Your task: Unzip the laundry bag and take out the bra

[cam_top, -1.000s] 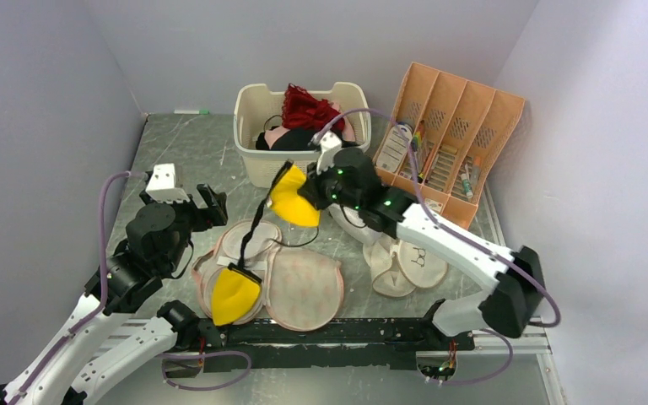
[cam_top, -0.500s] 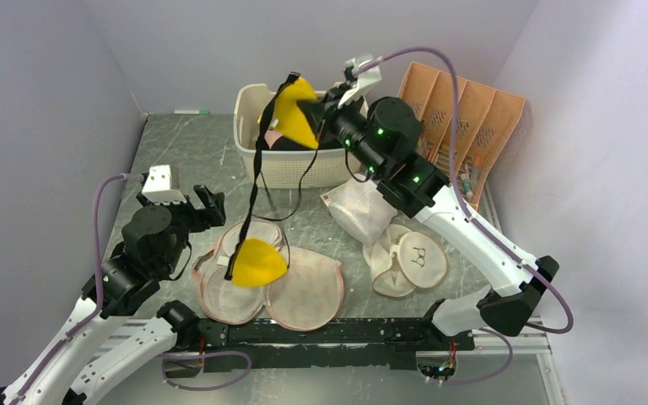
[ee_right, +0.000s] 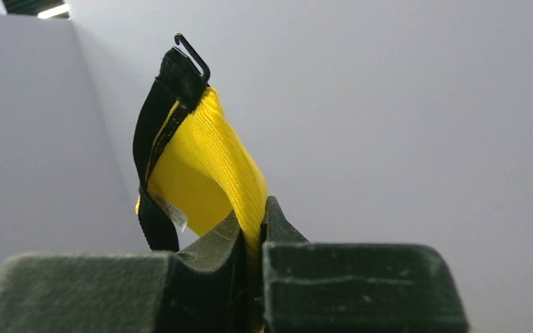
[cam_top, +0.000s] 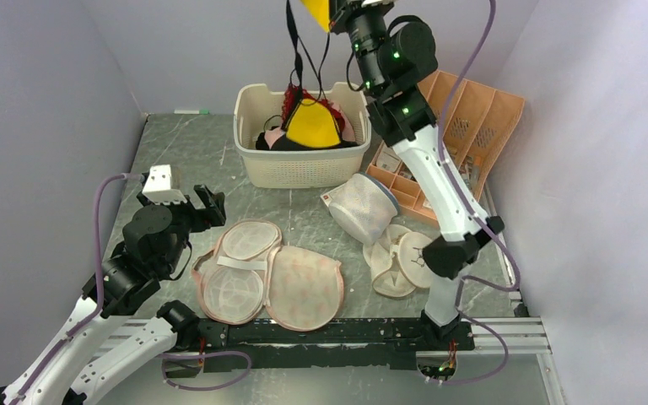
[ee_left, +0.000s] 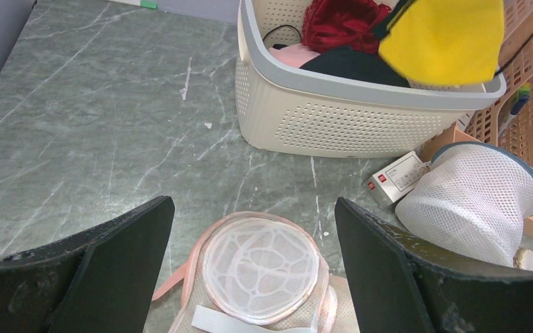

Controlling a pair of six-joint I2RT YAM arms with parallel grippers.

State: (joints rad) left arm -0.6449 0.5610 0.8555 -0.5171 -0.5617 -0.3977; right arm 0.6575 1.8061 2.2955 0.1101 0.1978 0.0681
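Note:
The bra's lower yellow cup (cam_top: 313, 126) is hanging over the cream basket. My right gripper should go on lowering the bra's upper cup and let it go inside the basket's rim (cam_top: 290, 128).
The laundry bag (cam_top: 270, 274) lies open and flat on the table, its whitish mesh inside up; one lobe shows in the left wrist view (ee_left: 260, 267). The bra (cam_top: 312, 125) hangs by its black straps, its lower yellow cup over the basket. My right gripper (cam_top: 337, 13) is raised high at the top of the view, shut on the bra's upper yellow cup (ee_right: 208, 159); its jaws (ee_right: 253, 222) pinch the yellow fabric. The lower cup also shows in the left wrist view (ee_left: 444, 38). My left gripper (cam_top: 181, 202) is open and empty, hovering above the bag's far-left lobe (ee_left: 251, 207).
A cream basket (cam_top: 299, 164) at the back holds a red lacy garment (cam_top: 299, 101) and dark clothes. A white mesh dome bag (cam_top: 363, 207) lies beside it. Round white flat bags (cam_top: 405, 261) lie at the right. An orange organizer (cam_top: 464, 126) stands at the back right.
My right gripper has lifted the bra up and back, clear out of the bag; the lower cup has left the bag and now hangs over the basket. The left arm has not moved.

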